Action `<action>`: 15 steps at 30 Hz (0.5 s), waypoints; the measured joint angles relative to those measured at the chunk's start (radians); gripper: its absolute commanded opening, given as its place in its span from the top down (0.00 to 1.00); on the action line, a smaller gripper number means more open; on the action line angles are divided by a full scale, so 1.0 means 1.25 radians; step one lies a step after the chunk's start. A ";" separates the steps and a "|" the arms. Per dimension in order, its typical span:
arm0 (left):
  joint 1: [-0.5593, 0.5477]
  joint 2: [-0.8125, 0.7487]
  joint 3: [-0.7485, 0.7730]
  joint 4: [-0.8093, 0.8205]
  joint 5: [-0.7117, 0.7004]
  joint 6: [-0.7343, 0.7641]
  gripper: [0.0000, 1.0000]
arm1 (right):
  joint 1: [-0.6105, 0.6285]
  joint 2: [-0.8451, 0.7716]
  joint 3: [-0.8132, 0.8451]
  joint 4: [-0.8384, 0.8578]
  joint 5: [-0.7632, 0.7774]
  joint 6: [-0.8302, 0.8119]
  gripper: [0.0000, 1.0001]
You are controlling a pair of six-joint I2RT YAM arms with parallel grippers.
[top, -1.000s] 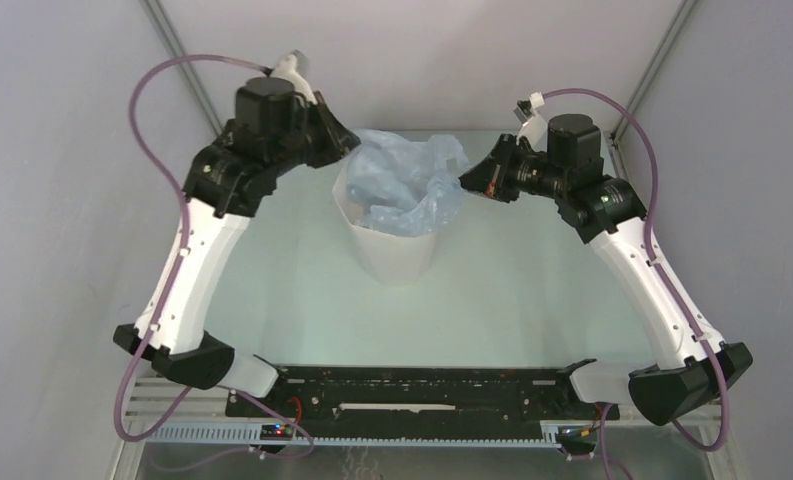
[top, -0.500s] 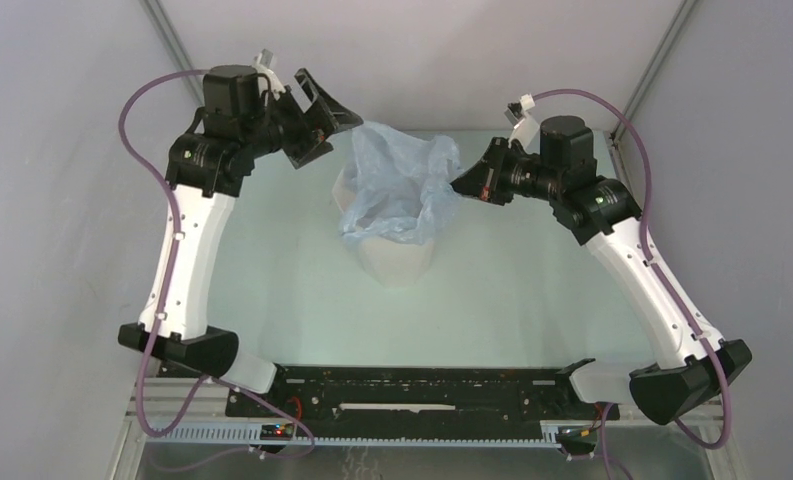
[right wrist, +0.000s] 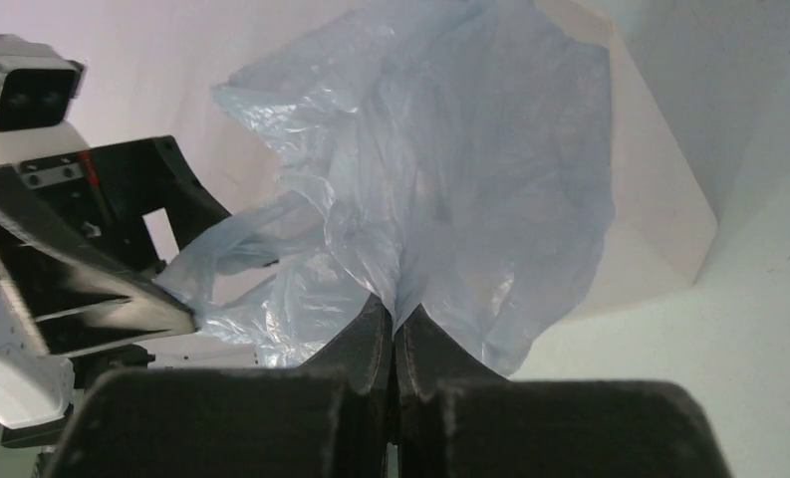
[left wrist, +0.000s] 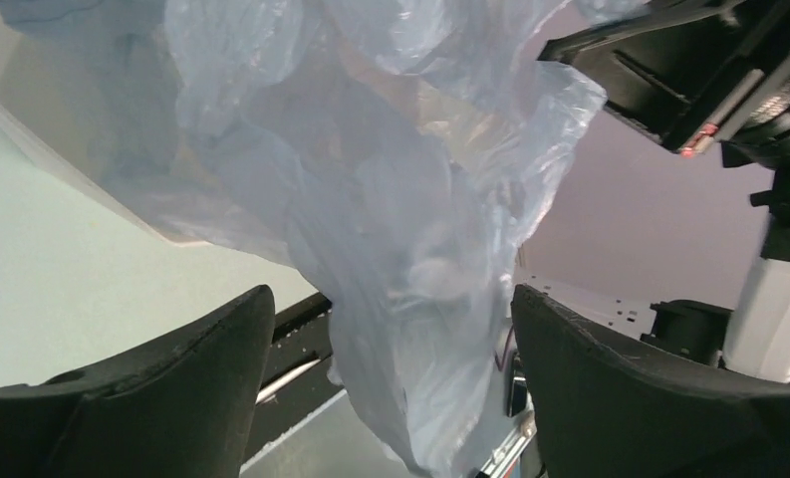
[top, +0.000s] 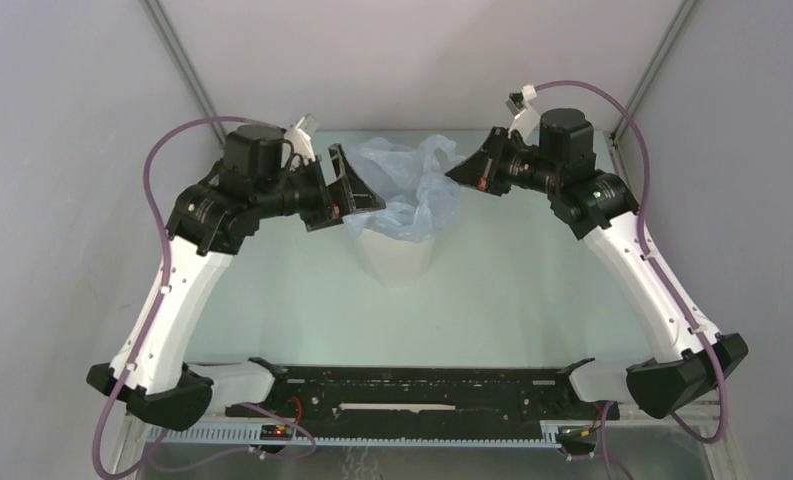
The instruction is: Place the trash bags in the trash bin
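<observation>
Next, my left gripper pinches the bag's loose fold (left wrist: 410, 344) and both grippers need to pull the bag wide, because the trash bag is bunched up over the trash bin's opening (top: 402, 192).
The pale-blue trash bag (top: 404, 185) billows out of the mouth of the white faceted trash bin (top: 397, 262) at mid-table. My right gripper (top: 460, 172) is shut on the bag's right edge, and the film fans out above the pinched fingertips (right wrist: 395, 321) in the right wrist view. My left gripper (top: 360, 195) stands open at the bin's left rim. A fold of the bag (left wrist: 400, 249) hangs between its spread fingers (left wrist: 201, 368) without being pinched. The bin's wall (right wrist: 659, 229) shows behind the bag in the right wrist view.
Grey enclosure walls rise close behind and beside the bin. The pale table (top: 532, 300) runs toward the black base rail (top: 412, 390) at the near edge. Purple cables loop over both arms.
My left gripper let go of the bag, swung out to the left, then came back lower with its jaws open around a hanging fold. The right gripper kept its grip and rose slightly.
</observation>
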 measured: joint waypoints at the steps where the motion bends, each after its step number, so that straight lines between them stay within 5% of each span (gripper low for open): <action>1: -0.002 0.005 -0.004 -0.004 0.001 0.002 0.28 | 0.001 0.003 0.003 0.006 0.000 0.002 1.00; 7: -0.003 0.056 0.009 -0.013 0.002 0.021 0.97 | 0.039 0.042 0.017 0.054 0.002 0.026 1.00; 15: 0.102 0.088 0.078 -0.085 -0.157 0.070 1.00 | 0.091 0.195 0.125 0.090 0.046 0.036 1.00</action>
